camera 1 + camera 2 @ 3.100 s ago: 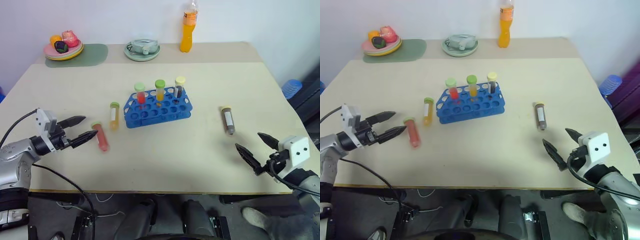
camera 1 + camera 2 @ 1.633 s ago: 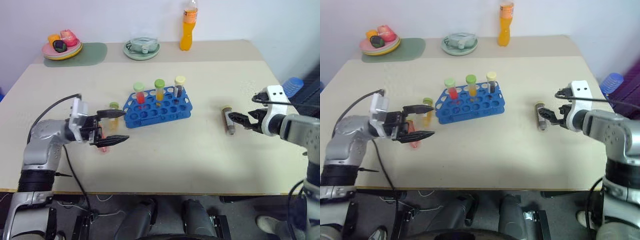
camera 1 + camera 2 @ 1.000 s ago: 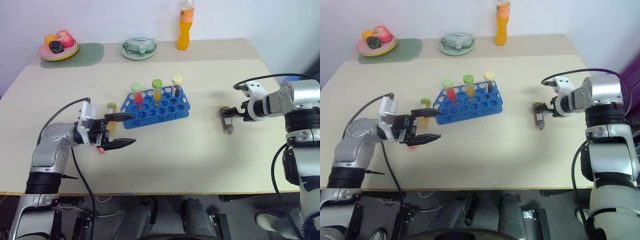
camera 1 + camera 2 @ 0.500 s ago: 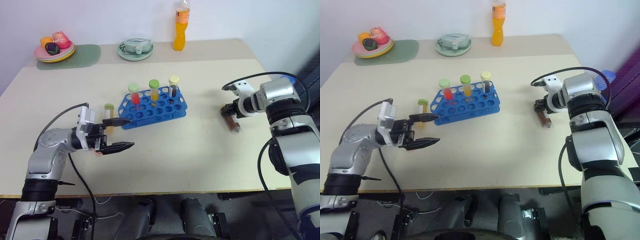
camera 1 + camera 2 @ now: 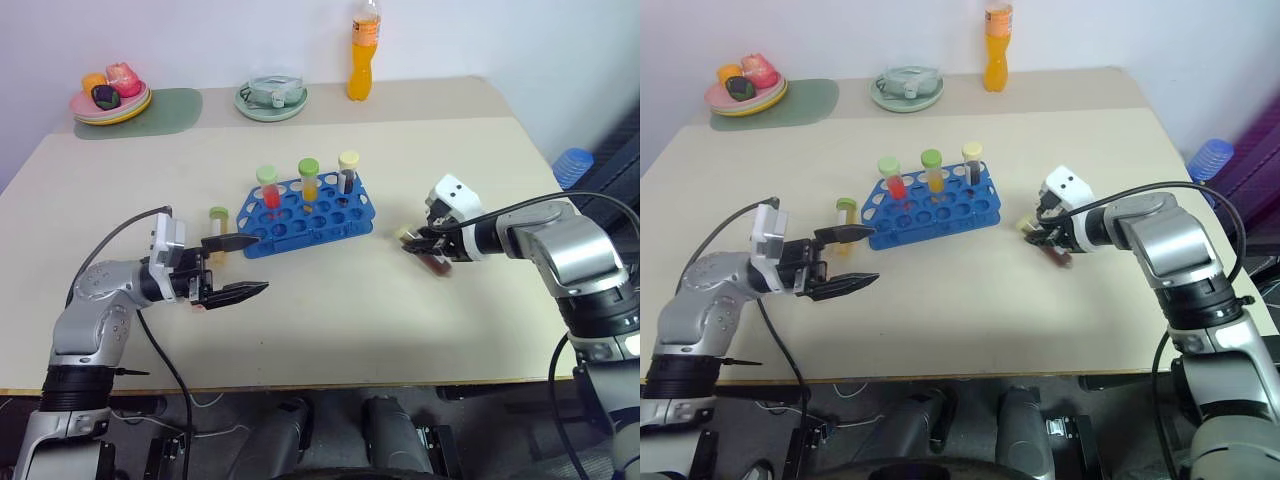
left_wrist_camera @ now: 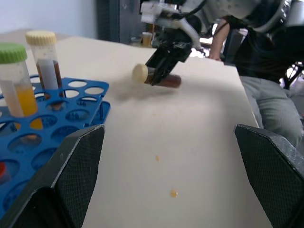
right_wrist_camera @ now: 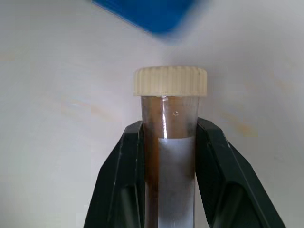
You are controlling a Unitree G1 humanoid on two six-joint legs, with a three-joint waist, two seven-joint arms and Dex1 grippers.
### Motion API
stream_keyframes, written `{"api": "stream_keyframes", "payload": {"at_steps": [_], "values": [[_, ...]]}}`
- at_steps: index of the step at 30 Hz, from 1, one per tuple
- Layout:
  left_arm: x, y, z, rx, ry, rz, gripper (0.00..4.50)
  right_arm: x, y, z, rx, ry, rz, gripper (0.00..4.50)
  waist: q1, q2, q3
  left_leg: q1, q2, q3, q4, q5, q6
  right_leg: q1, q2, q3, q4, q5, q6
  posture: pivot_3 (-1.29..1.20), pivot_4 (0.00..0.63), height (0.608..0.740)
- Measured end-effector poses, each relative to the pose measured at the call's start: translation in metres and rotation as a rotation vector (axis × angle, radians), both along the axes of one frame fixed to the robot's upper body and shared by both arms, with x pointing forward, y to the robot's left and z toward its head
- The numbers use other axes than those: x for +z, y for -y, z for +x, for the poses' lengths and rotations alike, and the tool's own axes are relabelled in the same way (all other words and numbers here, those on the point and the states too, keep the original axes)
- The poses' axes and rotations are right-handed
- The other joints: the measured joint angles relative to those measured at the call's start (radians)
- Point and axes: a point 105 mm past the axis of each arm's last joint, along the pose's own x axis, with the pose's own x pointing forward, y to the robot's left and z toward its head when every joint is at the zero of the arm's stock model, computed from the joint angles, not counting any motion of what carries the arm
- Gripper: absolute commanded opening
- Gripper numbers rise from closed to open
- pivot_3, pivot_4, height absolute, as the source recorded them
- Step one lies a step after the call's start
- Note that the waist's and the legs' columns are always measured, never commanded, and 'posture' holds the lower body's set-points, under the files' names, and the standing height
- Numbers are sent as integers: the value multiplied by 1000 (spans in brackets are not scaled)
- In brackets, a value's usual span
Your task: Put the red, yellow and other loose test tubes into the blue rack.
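Observation:
The brown tube (image 5: 437, 265) rests flat in my right gripper, so I should stand it up and lower it into the rack's hole (image 5: 358, 213) in front of the dark tube.
The blue rack (image 5: 310, 208) stands mid-table with three capped tubes upright in it: red, yellow-orange and dark. My right gripper (image 5: 425, 248) is shut on the loose dark brown test tube (image 7: 170, 123) with the cream cap, holding it just above the table to the right of the rack. The loose yellow tube (image 5: 218, 224) with a green cap lies left of the rack. My left gripper (image 5: 240, 268) hangs open beside it, fingers pointing toward the rack. The loose red tube is mostly hidden behind the left gripper.
An orange drink bottle (image 5: 362, 55) and a pale green dish (image 5: 270, 97) stand at the table's far edge. A plate of fruit (image 5: 108, 97) on a green mat sits at the far left. A blue bottle (image 5: 572, 165) lies beyond the right edge.
My right gripper has closed on the brown tube, lifted it off the table and carried it left toward the rack. The left gripper has moved right, toward the rack, and is now nearly still.

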Motion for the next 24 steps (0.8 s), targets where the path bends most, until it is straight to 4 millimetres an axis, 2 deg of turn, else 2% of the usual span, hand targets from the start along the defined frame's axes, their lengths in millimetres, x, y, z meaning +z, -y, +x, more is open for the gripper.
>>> {"api": "stream_keyframes", "payload": {"at_steps": [2,4,9,11,14,18,22,24], "values": [[0,1,0,0,-1,-8,4500,19,-18,-4,37,89,99,834,2,0,0,0,0,0,0,0,0,0,0,0,0,0,0,0,150,740],[0,1,2,3,-3,-14,4500,42,-44,-9,72,226,301,834,2,-1,0,0,0,0,-1,0,0,0,0,0,0,0,0,0,150,740],[-1,1,8,28,-14,-42,4500,58,-66,-6,45,429,516,834,2,-1,-1,1,0,0,0,0,0,1,0,0,0,0,0,0,150,740],[-1,3,11,41,-15,-60,4500,56,-73,0,3,487,563,834,0,-1,-1,1,0,0,0,1,-1,1,1,0,1,0,0,0,150,740],[2,3,15,62,0,-83,4500,46,-78,20,-113,618,546,834,-5,-1,-1,2,0,0,-1,5,-7,1,1,1,2,0,0,0,150,740],[4,-2,20,115,14,-108,4500,27,-80,37,-223,728,544,834,-7,-1,0,3,0,0,-2,6,-9,0,5,2,2,0,0,0,150,740],[6,-5,22,140,19,-120,4500,-1,-79,50,-286,753,508,834,-7,-1,0,4,0,0,-4,7,-10,0,6,4,2,1,-1,0,150,740],[7,-6,23,147,21,-130,4500,-2,-80,53,-299,779,515,834,-7,-1,0,5,1,0,-6,7,-11,-1,7,6,2,1,-2,0,150,740]]}}
